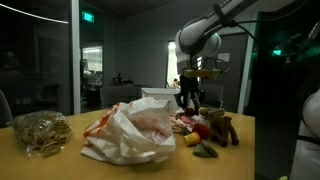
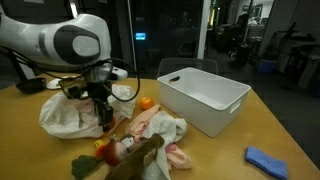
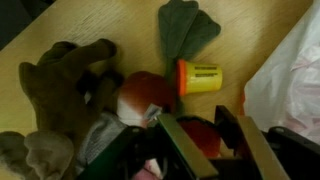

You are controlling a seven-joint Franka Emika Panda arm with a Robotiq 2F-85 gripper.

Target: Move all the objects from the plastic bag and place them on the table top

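Observation:
The round red object (image 3: 203,136) is clear of the white plastic bag and over the pile of toys (image 1: 190,123), so my gripper should go on going down before it lets go of it there.
A white plastic bag (image 1: 130,130) lies crumpled on the wooden table; it also shows in an exterior view (image 2: 65,112) and at the right edge of the wrist view (image 3: 295,80). My gripper (image 1: 188,98) (image 2: 105,122) hangs beside the bag, over a pile of toys. In the wrist view my gripper (image 3: 197,120) is shut on a round red object (image 3: 203,138). Below it lie a brown plush toy (image 3: 60,90) (image 1: 222,125), a red and white ball (image 3: 143,95), a yellow cup-shaped toy (image 3: 203,77) and a green leafy toy (image 3: 185,28).
A white plastic bin (image 2: 205,95) stands behind the toys. An orange (image 2: 146,102) lies near the bag. A blue item (image 2: 267,160) lies near the table's front edge. A clear packet of brown items (image 1: 42,132) lies beyond the bag.

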